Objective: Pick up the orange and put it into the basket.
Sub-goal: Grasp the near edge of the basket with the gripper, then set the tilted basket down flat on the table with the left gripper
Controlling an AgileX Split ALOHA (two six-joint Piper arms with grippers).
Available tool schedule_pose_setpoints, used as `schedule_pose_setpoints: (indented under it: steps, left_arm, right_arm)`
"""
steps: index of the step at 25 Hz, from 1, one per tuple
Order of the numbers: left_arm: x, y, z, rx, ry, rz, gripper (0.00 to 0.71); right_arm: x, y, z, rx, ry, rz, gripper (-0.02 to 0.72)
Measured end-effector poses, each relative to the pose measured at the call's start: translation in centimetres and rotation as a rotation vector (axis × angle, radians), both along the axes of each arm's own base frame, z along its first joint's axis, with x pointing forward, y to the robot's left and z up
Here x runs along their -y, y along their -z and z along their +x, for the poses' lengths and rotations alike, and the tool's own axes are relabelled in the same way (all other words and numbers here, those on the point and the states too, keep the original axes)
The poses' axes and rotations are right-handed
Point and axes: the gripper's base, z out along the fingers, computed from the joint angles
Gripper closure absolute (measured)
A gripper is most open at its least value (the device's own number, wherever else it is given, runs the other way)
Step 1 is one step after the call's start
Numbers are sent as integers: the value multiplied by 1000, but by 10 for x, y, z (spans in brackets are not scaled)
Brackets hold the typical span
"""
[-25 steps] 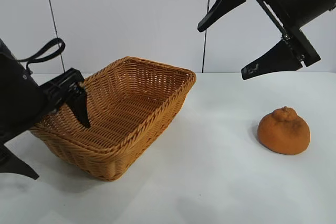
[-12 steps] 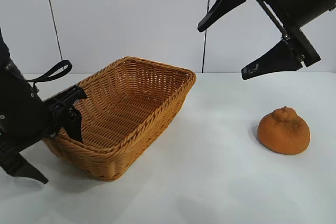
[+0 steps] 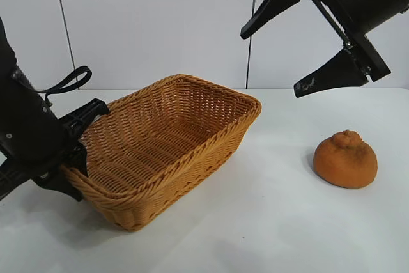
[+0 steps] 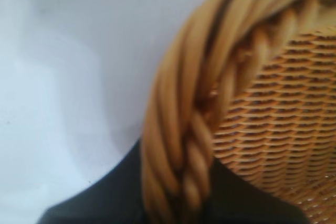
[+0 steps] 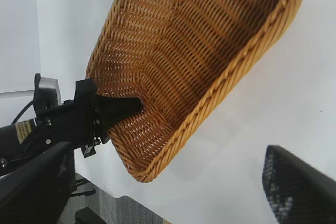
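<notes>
My left gripper should swing the held rim (image 3: 87, 187) outward until the basket lies straight and then let go of it, because the basket slants with its held end nearer to my base than the end (image 3: 248, 108) on the orange's side.
The orange (image 3: 345, 159) sits on the white table at the right, apart from the basket. The wicker basket (image 3: 211, 135) stands left of centre and holds nothing. My left gripper (image 3: 75, 158) is shut on the braided rim at the basket's left end, one finger inside and one outside; the left wrist view shows the rim (image 4: 189, 129) between the dark fingers (image 4: 105, 203). My right gripper (image 3: 273, 61) is open and empty, high above the table and up-left of the orange. The right wrist view shows the basket (image 5: 231, 77) and the left gripper (image 5: 118, 111); the orange is out of that view.
The white table (image 3: 268, 222) runs between basket and orange. A pale panelled wall stands behind. The table's edge and grey floor (image 5: 105, 203) show in the right wrist view.
The left gripper has come down over the basket's left rim and the basket has slid to the right, toward the orange. The right arm and the orange have not moved.
</notes>
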Motion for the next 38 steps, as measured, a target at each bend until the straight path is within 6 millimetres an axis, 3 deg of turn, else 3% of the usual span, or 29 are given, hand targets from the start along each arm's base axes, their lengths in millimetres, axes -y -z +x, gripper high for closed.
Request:
schedule_pose_setpoints:
  steps: [7, 16, 27, 38]
  left_arm:
    - [5, -41, 35, 60, 48, -27, 625]
    - [-28, -61, 65, 50, 251, 44, 625]
    - [-9, -56, 95, 14, 794, 101, 625]
    - [-5, -16, 107, 9, 838, 111, 625]
  right_arm:
    - [0, 0, 0, 0, 0, 0, 39]
    - [0, 0, 0, 0, 0, 0, 39]
    - [0, 0, 0, -2, -2, 0, 39]
    - [0, 0, 0, -2, -2, 0, 39]
